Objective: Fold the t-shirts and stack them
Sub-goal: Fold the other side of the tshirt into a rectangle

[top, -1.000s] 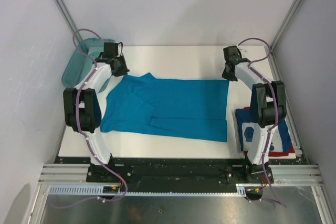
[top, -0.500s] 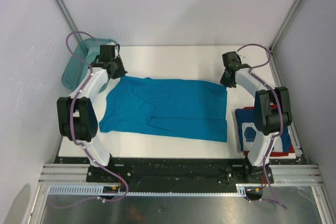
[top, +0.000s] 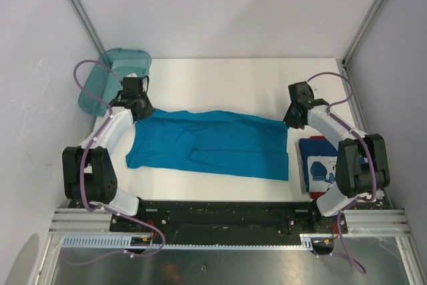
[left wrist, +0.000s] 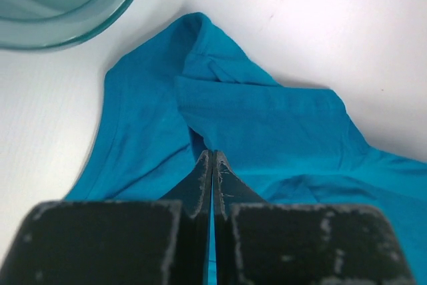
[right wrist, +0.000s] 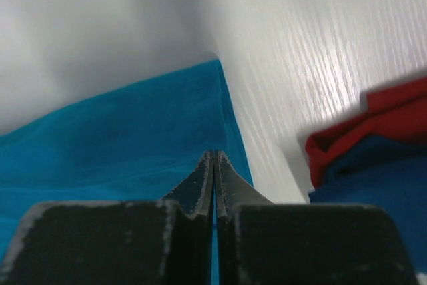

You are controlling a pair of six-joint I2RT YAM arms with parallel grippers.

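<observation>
The held corner lines up with the teal-blue t-shirt's side edge (top: 287,157), so my right gripper should keep pulling it closer until it rests on the cloth (top: 277,146) below.
The teal-blue t-shirt (top: 213,141) lies spread across the middle of the white table (top: 220,78), its far edge lifted and drawn toward the near side. My left gripper (top: 138,113) is shut on the cloth at the shirt's far left corner, and a thin strip of teal shows between its jaws (left wrist: 212,155). My right gripper (top: 290,121) is shut on the far right corner (right wrist: 215,155) in the same way. The folded dark blue t-shirt (top: 327,165) with white print and red edge rests at the right, just beyond the teal one, partly hidden by the right arm.
A translucent teal plastic bin (top: 110,75) sits at the far left corner, close behind the left gripper; its rim (left wrist: 60,5) shows in the left wrist view. Frame posts stand at both far corners. Bare white table lies behind the shirt.
Both grippers have come toward the near side, carrying the teal shirt's far edge with them. The shirt now spans less of the table front to back.
</observation>
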